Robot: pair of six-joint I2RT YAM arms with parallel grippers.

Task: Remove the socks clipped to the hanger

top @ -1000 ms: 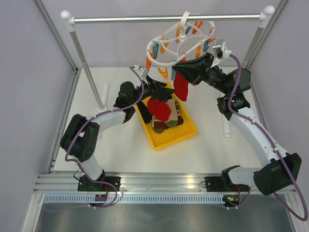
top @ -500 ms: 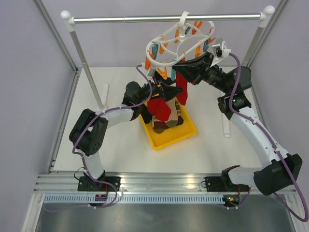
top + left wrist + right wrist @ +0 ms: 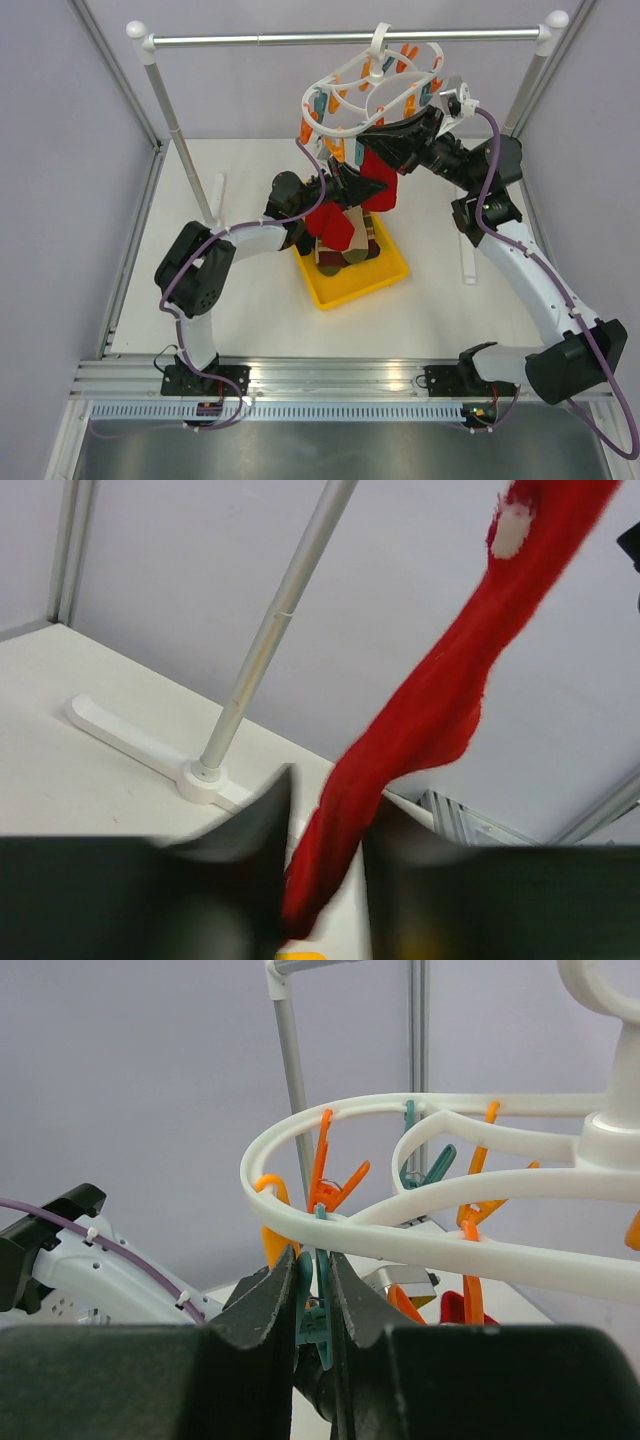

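My right gripper should open, then squeeze the orange clip (image 3: 472, 1295) beside the teal clip (image 3: 314, 1326) it squeezes now, because the orange clip is holding the red sock.
The white ring hanger (image 3: 340, 75) hangs from the rail by its hook, with orange and teal clips dangling. A red sock (image 3: 378, 180) hangs from it over the bin. In the left wrist view the red sock (image 3: 440, 700) slants down from the upper right and passes between my left gripper's (image 3: 328, 825) fingers, which are still slightly apart around it. My left gripper (image 3: 352, 185) is beside the sock's lower half. My right gripper (image 3: 315, 1260) is shut on a teal clip (image 3: 318, 1310) under the hanger ring (image 3: 420, 1240), just above the sock.
A yellow bin (image 3: 385, 275) on the table below the hanger holds red, dark and tan patterned socks (image 3: 350, 245). The metal rail (image 3: 300, 40) spans the back on two posts; one post (image 3: 270, 640) stands behind the left gripper. Grey walls enclose the table.
My left arm has swung right and up to the hanging red sock, and its jaws have narrowed around it. The right gripper has stayed on the teal clip.
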